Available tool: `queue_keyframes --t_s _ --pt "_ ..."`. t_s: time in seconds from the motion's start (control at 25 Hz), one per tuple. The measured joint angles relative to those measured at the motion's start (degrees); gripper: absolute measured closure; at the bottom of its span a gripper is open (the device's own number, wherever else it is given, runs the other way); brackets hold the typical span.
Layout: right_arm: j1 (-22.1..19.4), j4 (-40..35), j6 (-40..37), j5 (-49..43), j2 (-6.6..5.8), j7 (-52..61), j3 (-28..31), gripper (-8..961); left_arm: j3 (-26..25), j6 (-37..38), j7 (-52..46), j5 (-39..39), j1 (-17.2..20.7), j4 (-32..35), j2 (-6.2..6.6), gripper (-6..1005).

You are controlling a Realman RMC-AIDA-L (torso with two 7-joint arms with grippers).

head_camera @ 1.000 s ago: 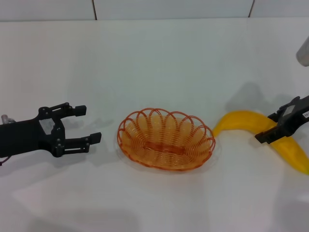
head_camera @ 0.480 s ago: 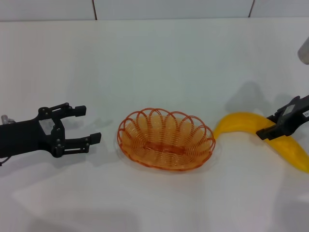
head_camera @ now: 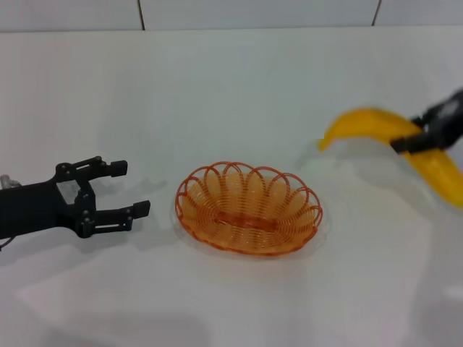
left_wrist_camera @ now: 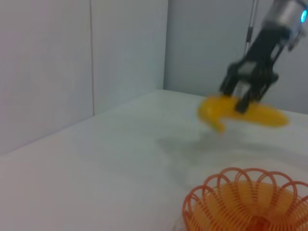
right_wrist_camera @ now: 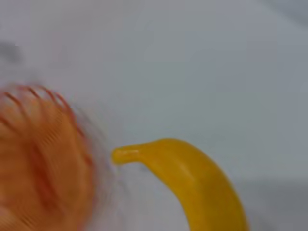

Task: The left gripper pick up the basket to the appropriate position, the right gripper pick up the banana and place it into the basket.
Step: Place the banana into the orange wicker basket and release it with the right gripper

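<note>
The basket (head_camera: 249, 215) is standing empty and the banana's middle (head_camera: 394, 129) is in my right gripper, so I should keep carrying the banana until it hangs over the basket to be let go.
The orange wire basket (head_camera: 249, 208) sits on the white table in the middle of the head view. It also shows in the left wrist view (left_wrist_camera: 250, 202) and the right wrist view (right_wrist_camera: 41, 163). My left gripper (head_camera: 124, 189) is open and empty, a short way to the left of the basket. My right gripper (head_camera: 416, 137) is shut on the yellow banana (head_camera: 372, 124) and holds it in the air at the right, above and beyond the basket. The banana also shows in the left wrist view (left_wrist_camera: 224, 108) and the right wrist view (right_wrist_camera: 192, 180).
The white table (head_camera: 231, 94) runs back to a tiled white wall (head_camera: 253, 13). Nothing else stands on it near the basket.
My right gripper has lifted the banana off the table, up and away from the table's surface. The left gripper and the basket have not moved.
</note>
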Motion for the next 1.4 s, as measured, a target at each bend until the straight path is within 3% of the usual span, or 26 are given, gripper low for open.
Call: queue_keyframes --t_s 0.2,0.44,0.72,0.96,1.4 --pt "0.4 -7.6 -9.0 13.1 0.34 -0.9 -3.1 415 0.0 0.0 0.1 0.1 0.0 0.0 0.00 122" --pt "3.7 -7.7 -13.4 23.0 0.82 -1.4 -13.5 406 0.7 0.5 -0.1 1.3 -0.4 0.0 0.03 122" --pt "7.1 -1.6 -6.8 28.2 1.18 -0.4 -24.5 396 0.9 0.7 -0.2 1.6 -0.7 0.0 0.07 123" --pt "12.0 8.6 1.9 29.1 1.16 0.3 -27.4 388 1.0 1.3 -0.2 5.0 -1.4 0.0 0.09 123" --pt "13.3 15.7 11.7 26.9 1.11 2.8 -32.0 373 1.4 1.4 -0.8 7.9 -2.1 0.0 0.09 122"
